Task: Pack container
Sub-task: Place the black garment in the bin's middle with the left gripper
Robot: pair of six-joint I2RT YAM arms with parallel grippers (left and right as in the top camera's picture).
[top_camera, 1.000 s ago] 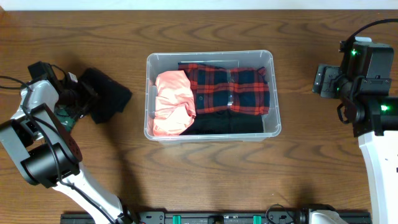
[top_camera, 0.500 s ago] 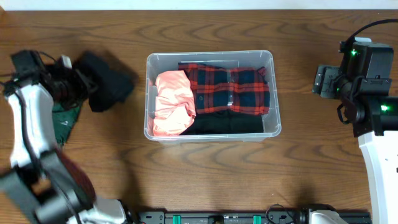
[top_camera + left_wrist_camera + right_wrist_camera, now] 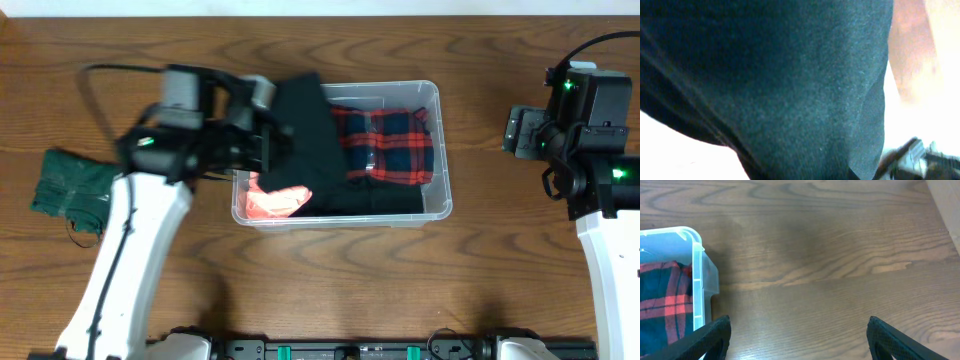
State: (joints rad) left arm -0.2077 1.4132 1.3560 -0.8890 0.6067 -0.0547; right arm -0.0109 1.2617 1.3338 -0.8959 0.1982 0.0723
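The black garment is hanging above the space between the pink garment and the red plaid shirt, so my left gripper keeps going down until the black garment lies there.
The clear container sits mid-table and holds a red plaid shirt, a pink garment and a black cloth along its front side. My left gripper is over the container's left end, shut on a black garment that hangs over the pink one. The left wrist view is filled by that dark garment, which hides the fingers. My right gripper is open and empty over bare table, right of the container's corner.
A dark green cloth lies on the table at the far left. The right arm stands at the table's right edge. Wood table surrounds the container.
My left arm has swung from the far left to the container, carrying the black garment with it. The green cloth stays behind on the table. The right arm has not moved.
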